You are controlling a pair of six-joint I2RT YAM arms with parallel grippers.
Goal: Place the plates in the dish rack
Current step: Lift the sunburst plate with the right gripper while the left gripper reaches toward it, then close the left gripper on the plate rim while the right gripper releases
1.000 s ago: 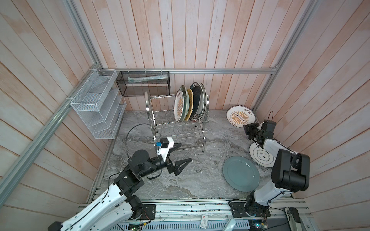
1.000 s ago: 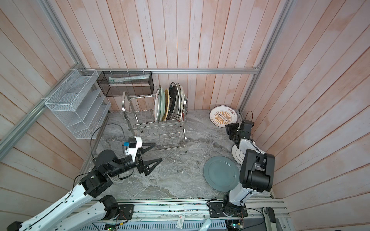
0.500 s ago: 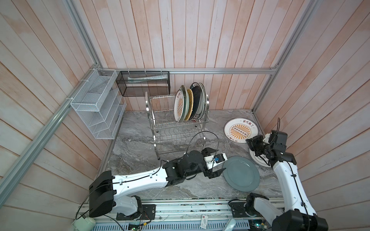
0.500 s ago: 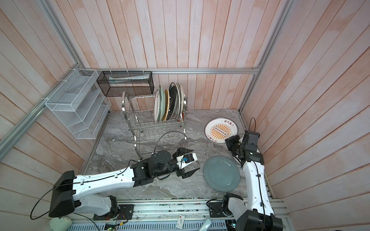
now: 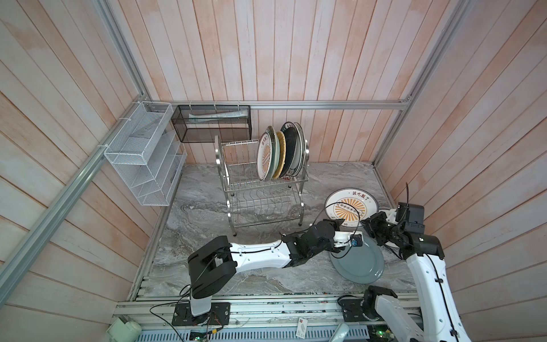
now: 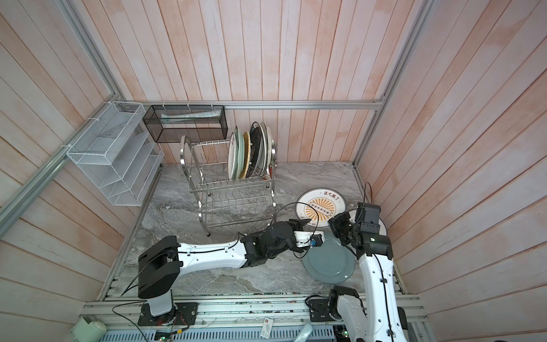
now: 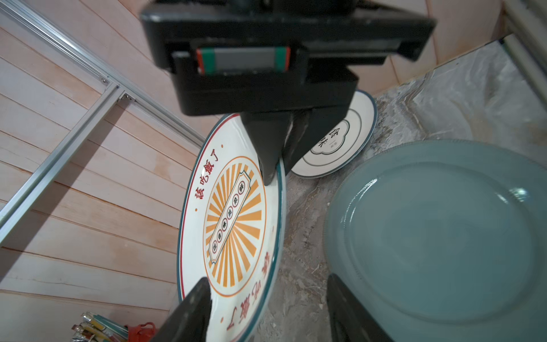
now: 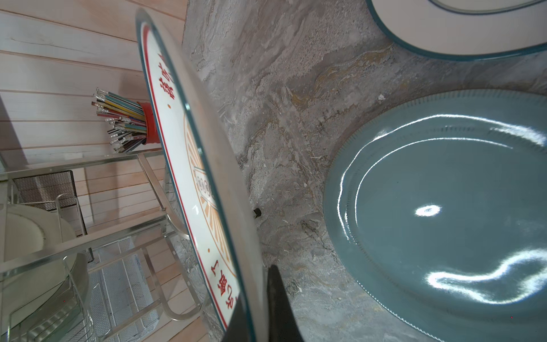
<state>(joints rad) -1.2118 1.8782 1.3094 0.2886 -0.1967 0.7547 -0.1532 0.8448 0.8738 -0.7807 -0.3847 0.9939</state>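
Note:
The sunburst plate is in my right gripper, far from the rack's empty slots (image 5: 239, 166), so next my left gripper takes hold of the near rim (image 7: 254, 320) of the plate before my right gripper lets go.
My right gripper (image 8: 257, 296) is shut on the rim of the white orange-sunburst plate (image 5: 350, 208) and holds it tilted up off the marble floor. My left gripper (image 7: 268, 278) reaches across and straddles the opposite rim, its jaws apart: one finger lies over the printed face, and the other stands clear behind the plate. A grey-blue plate (image 5: 359, 262) lies flat beside them. A white plate with a dark emblem (image 7: 334, 142) lies behind, partly under the right arm. The dish rack (image 5: 260, 189) holds several plates (image 5: 281, 154) upright on its top tier.
A red cup of utensils (image 8: 149, 124) stands on the marble by the back wall, beside the rack. On the left wall is a white mesh organiser (image 5: 145, 154), and a black mesh basket (image 5: 211, 124) hangs at the back. The right wall is close behind the right arm.
The left arm has swung from the front left across to the sunburst plate, its jaws narrowing. The right gripper has brought that plate forward from the back corner.

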